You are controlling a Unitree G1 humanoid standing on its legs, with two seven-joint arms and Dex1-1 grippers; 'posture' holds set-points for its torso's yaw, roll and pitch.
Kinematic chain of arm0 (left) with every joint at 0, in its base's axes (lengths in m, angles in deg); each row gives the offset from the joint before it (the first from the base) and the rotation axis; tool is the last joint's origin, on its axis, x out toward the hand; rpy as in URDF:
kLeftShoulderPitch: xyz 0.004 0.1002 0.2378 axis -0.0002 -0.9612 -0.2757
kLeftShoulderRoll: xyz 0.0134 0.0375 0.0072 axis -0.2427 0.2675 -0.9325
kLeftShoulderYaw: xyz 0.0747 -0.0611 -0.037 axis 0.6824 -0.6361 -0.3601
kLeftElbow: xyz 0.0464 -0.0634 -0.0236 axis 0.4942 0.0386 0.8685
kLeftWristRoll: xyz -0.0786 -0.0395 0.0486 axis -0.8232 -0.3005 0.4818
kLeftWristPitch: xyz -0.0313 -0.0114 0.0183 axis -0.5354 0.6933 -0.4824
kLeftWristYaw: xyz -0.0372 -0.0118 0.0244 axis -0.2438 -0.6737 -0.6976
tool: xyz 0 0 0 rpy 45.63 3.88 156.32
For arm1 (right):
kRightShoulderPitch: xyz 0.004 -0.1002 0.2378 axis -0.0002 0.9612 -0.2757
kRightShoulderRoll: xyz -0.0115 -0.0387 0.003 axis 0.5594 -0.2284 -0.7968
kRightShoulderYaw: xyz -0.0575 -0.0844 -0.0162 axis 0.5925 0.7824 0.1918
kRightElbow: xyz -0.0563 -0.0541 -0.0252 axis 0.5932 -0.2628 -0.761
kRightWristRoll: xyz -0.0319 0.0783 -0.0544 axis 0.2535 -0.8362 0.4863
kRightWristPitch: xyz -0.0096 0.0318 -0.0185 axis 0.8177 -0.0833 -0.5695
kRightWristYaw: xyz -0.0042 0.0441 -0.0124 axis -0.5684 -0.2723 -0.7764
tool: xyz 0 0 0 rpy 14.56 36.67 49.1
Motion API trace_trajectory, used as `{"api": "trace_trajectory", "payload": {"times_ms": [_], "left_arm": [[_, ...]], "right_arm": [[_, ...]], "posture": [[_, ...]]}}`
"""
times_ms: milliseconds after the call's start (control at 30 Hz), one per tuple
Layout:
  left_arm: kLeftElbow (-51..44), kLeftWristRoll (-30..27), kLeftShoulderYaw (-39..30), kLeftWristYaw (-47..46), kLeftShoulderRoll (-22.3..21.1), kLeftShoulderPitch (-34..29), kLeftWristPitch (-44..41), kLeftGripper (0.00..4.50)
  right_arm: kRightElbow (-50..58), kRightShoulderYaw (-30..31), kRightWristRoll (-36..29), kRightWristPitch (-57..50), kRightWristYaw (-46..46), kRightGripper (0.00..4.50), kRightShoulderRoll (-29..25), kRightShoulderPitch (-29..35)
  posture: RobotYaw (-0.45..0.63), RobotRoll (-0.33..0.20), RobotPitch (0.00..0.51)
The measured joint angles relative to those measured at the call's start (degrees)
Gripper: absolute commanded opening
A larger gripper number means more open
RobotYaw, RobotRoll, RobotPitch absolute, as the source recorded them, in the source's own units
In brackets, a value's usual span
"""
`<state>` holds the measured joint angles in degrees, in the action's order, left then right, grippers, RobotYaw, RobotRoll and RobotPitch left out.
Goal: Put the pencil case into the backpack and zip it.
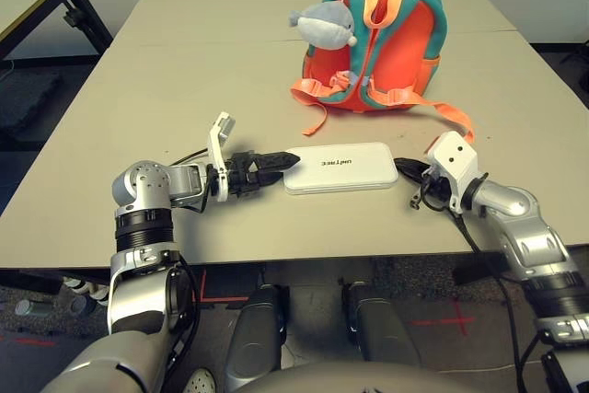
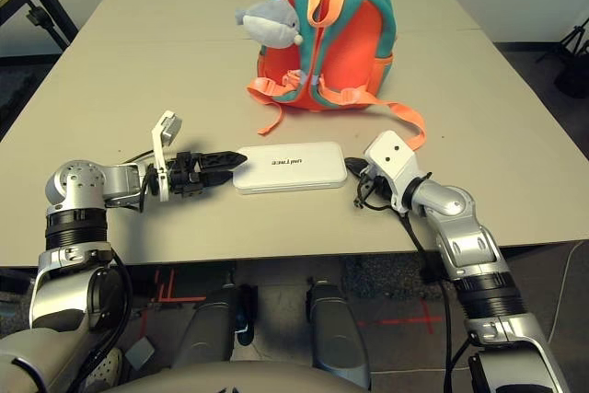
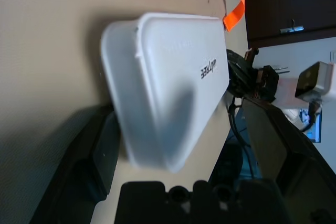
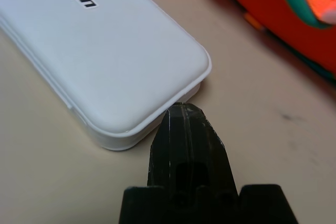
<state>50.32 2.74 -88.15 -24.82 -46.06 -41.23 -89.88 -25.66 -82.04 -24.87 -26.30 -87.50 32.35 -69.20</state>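
My gripper will lift the white pencil case [image 1: 340,167] by one end. The seam [image 1: 342,187] runs straight and closed along the pencil case's edge, so the pencil case will stay stiff and shut.
The white pencil case [image 1: 339,167] with "UNITREE" lettering lies flat near the table's front edge, in front of the backpack [image 1: 396,43]. The backpack is orange with teal trim, stands upright at mid-table, and carries a grey plush shark [image 1: 324,23] on its left side. My left gripper [image 1: 287,161] is open at the case's left end, with one finger low by the table and the other above the case [image 3: 168,77]. My right gripper [image 1: 403,168] is shut, and its tip [image 4: 181,109] touches the right-hand corner of the case [image 4: 105,51].
An orange strap [image 1: 451,117] trails from the backpack across the table toward my right wrist. Another strap loop [image 1: 317,117] lies just behind the case. A dark table frame [image 1: 55,6] stands off the table's far left.
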Motion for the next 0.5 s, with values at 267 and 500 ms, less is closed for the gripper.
{"api": "trace_trajectory", "payload": {"times_ms": [267,500], "left_arm": [[-0.03,0.05,0.07,0.07,0.24,-0.01,0.32,4.5],[-0.38,0.59,0.95,0.22,0.23,-0.33,2.66,4.33]], "right_arm": [[3.81,2.26,0.03,-2.95,0.99,0.02,2.51,-1.11],[3.55,2.24,0.03,-2.95,0.71,0.0,1.9,-1.42]], "posture": [[-0.12,0.0,0.144],[-0.12,0.0,0.141]]}}
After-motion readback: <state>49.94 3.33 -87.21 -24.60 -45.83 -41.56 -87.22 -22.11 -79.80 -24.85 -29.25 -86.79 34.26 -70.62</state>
